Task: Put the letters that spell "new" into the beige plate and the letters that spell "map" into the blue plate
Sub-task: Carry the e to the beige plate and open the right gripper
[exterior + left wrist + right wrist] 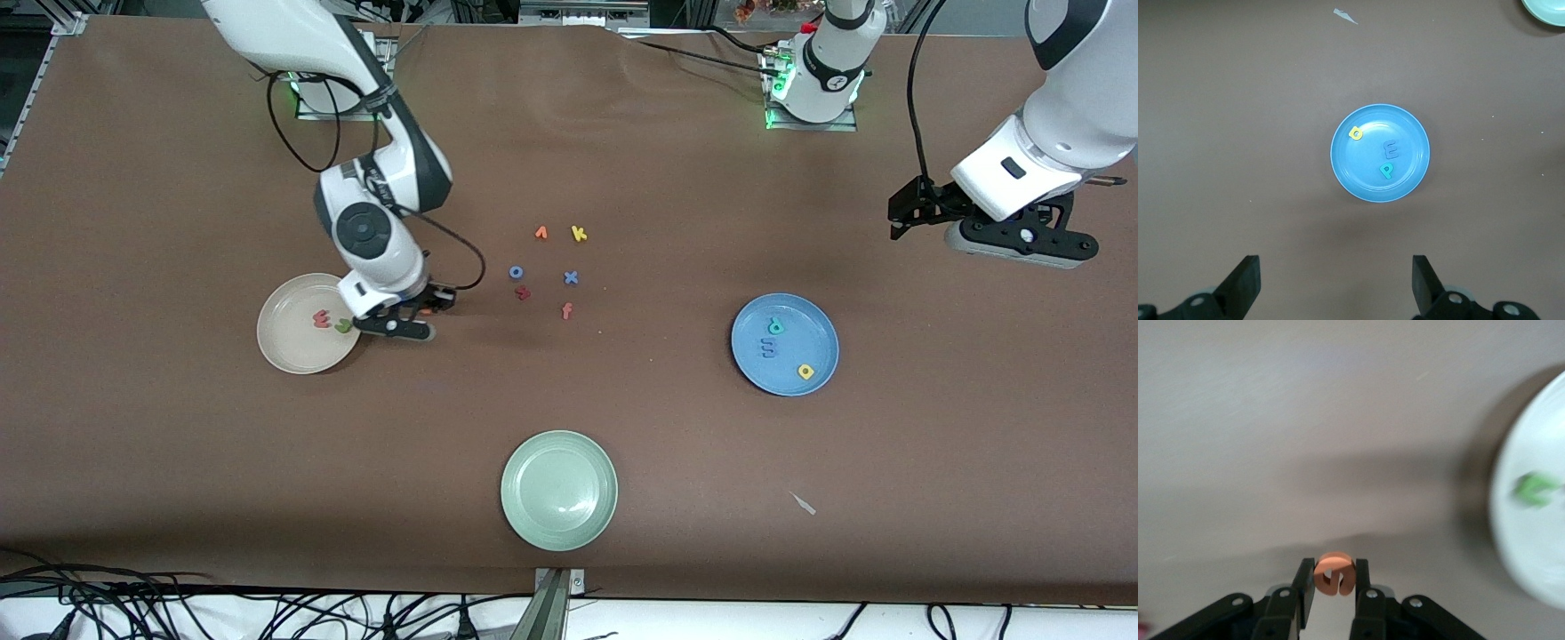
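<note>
I keep going with my right gripper over the beige plate and let go there, as the orange e (pixel 1335 573) is in my fingers and there is open room (pixel 335 346) beside the olive-green n.
My right gripper (pixel 433 308) is shut on the round orange e (pixel 1333 574), held low over the table just beside the rim of the beige plate (pixel 289 353). That plate holds the pinkish-red w (pixel 322 319) and the olive-green n (pixel 343 326), and the n (pixel 1535 488) also shows in the right wrist view. The blue plate (pixel 820 340) holds the teal p (pixel 775 325), periwinkle m (pixel 768 348) and yellow a (pixel 805 372). My left gripper (pixel 896 219) waits open and empty in the air at the left arm's end, and its wrist view looks down on the blue plate (pixel 1355 177).
Loose letters lie mid-table: an orange wedge (pixel 540 233), yellow k (pixel 579 234), blue o (pixel 516 272), blue x (pixel 571 277), a dark red letter (pixel 523 292) and an orange f (pixel 566 310). A pale green plate (pixel 558 490) sits nearest the front camera, with a white scrap (pixel 805 503) beside it.
</note>
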`<move>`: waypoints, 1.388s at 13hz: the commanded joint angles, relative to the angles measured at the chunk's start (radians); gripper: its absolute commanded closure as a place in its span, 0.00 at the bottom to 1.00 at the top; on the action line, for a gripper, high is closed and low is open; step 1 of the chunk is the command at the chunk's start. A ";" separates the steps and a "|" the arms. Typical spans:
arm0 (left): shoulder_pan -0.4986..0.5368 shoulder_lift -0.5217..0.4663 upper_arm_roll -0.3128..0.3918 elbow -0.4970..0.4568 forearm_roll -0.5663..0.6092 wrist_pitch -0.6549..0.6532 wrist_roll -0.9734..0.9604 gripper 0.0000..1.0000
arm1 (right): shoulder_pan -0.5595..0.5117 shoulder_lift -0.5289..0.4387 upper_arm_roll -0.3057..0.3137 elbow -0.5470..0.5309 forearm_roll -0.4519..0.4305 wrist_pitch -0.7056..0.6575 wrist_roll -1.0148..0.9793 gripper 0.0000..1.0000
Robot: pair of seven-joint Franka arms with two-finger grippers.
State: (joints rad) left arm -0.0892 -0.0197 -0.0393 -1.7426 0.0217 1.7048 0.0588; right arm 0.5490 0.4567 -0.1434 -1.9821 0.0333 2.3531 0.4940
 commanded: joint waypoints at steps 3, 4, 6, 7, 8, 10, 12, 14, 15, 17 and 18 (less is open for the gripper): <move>0.008 0.015 0.004 0.035 -0.026 -0.030 0.009 0.00 | 0.003 -0.018 -0.184 0.002 -0.009 -0.093 -0.279 0.80; 0.011 0.017 0.004 0.035 -0.028 -0.030 0.009 0.00 | 0.000 -0.016 -0.208 0.002 -0.009 -0.121 -0.305 0.79; 0.011 0.017 0.004 0.035 -0.028 -0.030 0.007 0.00 | -0.004 -0.007 -0.228 0.002 -0.006 -0.152 -0.296 0.43; 0.011 0.017 0.004 0.035 -0.028 -0.030 0.007 0.00 | -0.009 -0.006 -0.228 0.002 -0.001 -0.156 -0.293 0.00; 0.011 0.017 0.004 0.035 -0.028 -0.030 0.007 0.00 | -0.014 -0.009 -0.228 0.002 -0.001 -0.158 -0.295 0.00; 0.011 0.017 0.004 0.035 -0.028 -0.030 0.007 0.00 | -0.014 -0.015 -0.228 0.014 0.013 -0.172 -0.295 0.00; 0.011 0.017 0.004 0.035 -0.028 -0.030 0.007 0.00 | -0.012 -0.019 -0.219 0.075 0.014 -0.262 -0.272 0.00; 0.011 0.017 0.004 0.035 -0.028 -0.030 0.007 0.00 | -0.008 -0.020 -0.214 0.170 0.037 -0.404 -0.264 0.00; 0.011 0.017 0.004 0.035 -0.028 -0.030 0.007 0.00 | -0.004 -0.020 -0.214 0.199 0.069 -0.444 -0.262 0.00; 0.011 0.017 0.004 0.034 -0.028 -0.030 0.007 0.00 | 0.000 -0.036 -0.212 0.230 0.080 -0.483 -0.259 0.00; 0.011 0.017 0.006 0.034 -0.028 -0.030 0.007 0.00 | 0.002 -0.045 -0.212 0.241 0.080 -0.498 -0.259 0.00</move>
State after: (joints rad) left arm -0.0812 -0.0176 -0.0383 -1.7415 0.0217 1.7017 0.0589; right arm 0.5519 0.4341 -0.3618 -1.7605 0.0982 1.8975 0.2252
